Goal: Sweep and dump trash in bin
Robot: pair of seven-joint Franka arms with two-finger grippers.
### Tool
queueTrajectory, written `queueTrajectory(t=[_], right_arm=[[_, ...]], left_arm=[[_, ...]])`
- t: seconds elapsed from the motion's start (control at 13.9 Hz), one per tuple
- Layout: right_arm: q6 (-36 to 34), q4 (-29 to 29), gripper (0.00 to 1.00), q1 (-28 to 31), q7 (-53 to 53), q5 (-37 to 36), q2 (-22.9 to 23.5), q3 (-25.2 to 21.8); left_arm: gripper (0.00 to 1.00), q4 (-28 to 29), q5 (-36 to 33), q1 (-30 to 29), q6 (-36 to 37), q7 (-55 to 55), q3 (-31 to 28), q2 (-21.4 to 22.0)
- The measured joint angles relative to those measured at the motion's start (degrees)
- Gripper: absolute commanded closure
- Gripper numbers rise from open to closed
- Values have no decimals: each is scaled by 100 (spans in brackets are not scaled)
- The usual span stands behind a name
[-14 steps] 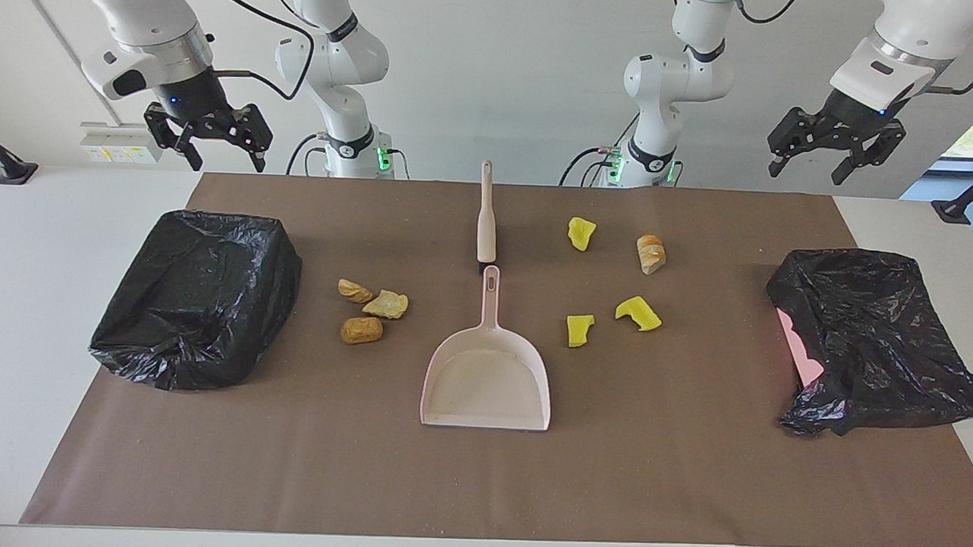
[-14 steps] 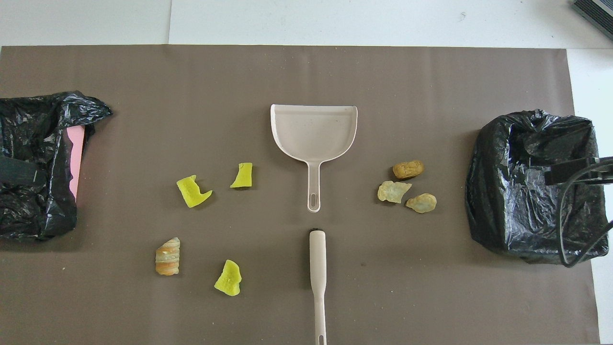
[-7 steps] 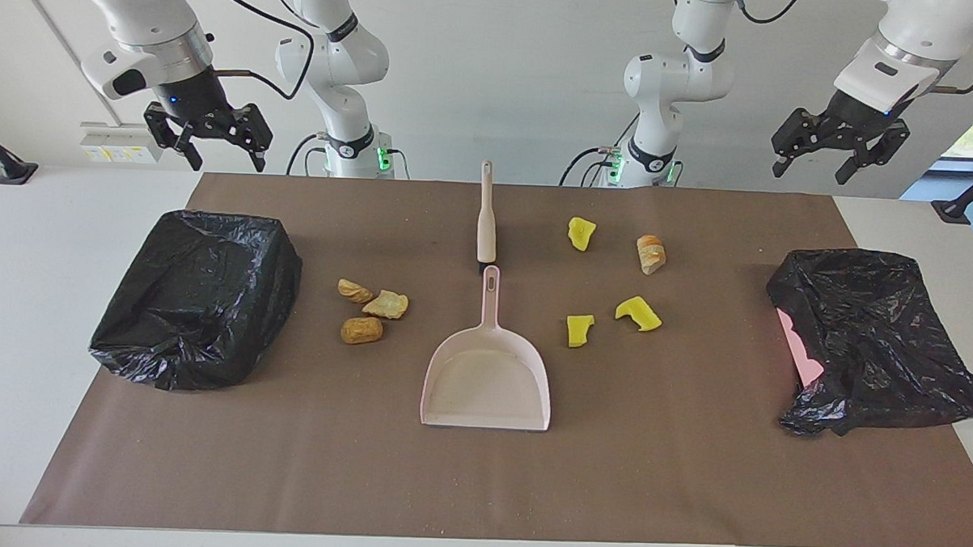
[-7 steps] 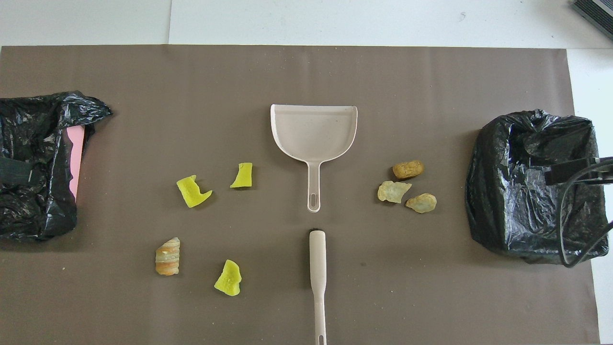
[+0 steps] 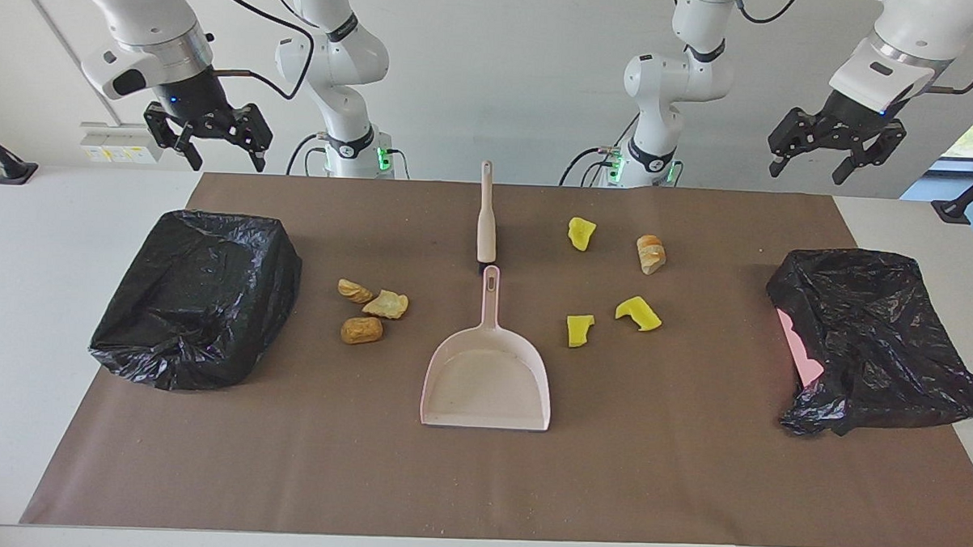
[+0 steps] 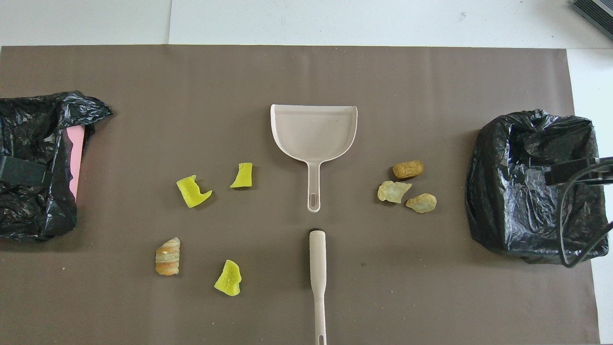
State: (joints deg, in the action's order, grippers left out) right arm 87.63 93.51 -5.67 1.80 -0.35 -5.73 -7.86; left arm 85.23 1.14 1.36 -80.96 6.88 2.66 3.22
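Note:
The beige dustpan (image 6: 313, 135) has a raised rim and a straight open edge (image 6: 313, 106). So it will empty all the way into the bin when I tip it.
The trash lies loose on the brown mat (image 5: 690, 475). Three yellow chunks (image 5: 579, 329) (image 6: 194, 191) and one tan piece (image 5: 651, 253) (image 6: 168, 249) lie toward the left arm's end. Three tan pieces (image 5: 361, 330) (image 6: 393, 191) cluster toward the right arm's end. A beige dustpan (image 5: 487, 379) (image 6: 313, 132) lies mid-mat, its handle pointing at the robots. A beige brush (image 5: 486, 225) (image 6: 317, 258) lies in line with it, nearer to the robots. My right gripper (image 5: 225, 161) and left gripper (image 5: 806, 173) hang open and empty, high over the bins at the table's two ends.
A bin lined with a black bag (image 5: 198, 296) (image 6: 534, 187) stands at the right arm's end. Another black-bagged bin (image 5: 872, 344) (image 6: 33, 163), with pink showing at its rim, stands at the left arm's end. A cable (image 6: 570, 230) hangs over the first bin.
The left gripper has shifted slightly outward and back in. Nothing on the mat has moved.

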Motion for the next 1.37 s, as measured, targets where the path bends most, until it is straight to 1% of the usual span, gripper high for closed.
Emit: queueTrajectory(t=[0.36, 0.58, 0.72, 0.86, 1.08, 1.37], right_arm=[[-1, 2, 0, 0, 0, 0, -1, 0], [-1, 54, 0, 0, 0, 0, -23, 0], [0, 97, 0, -1, 0, 0, -52, 1], [4, 109, 0, -5, 0, 0, -64, 6], [5, 115, 0, -12, 0, 0, -64, 14], [5, 146, 0, -11, 0, 0, -64, 14]], left_arm=[[0, 87, 3, 141, -1, 0, 174, 39], [0, 387, 7, 514, -2, -47, 209, 244], [0, 616, 9, 807, -28, -340, 221, 401], [0, 884, 34, 1165, -207, -790, 234, 504], [0, 1430, 116, 1819, -642, -1584, 251, 586], [0, 2303, 122, 2928, -1591, -2922, 283, 592]])
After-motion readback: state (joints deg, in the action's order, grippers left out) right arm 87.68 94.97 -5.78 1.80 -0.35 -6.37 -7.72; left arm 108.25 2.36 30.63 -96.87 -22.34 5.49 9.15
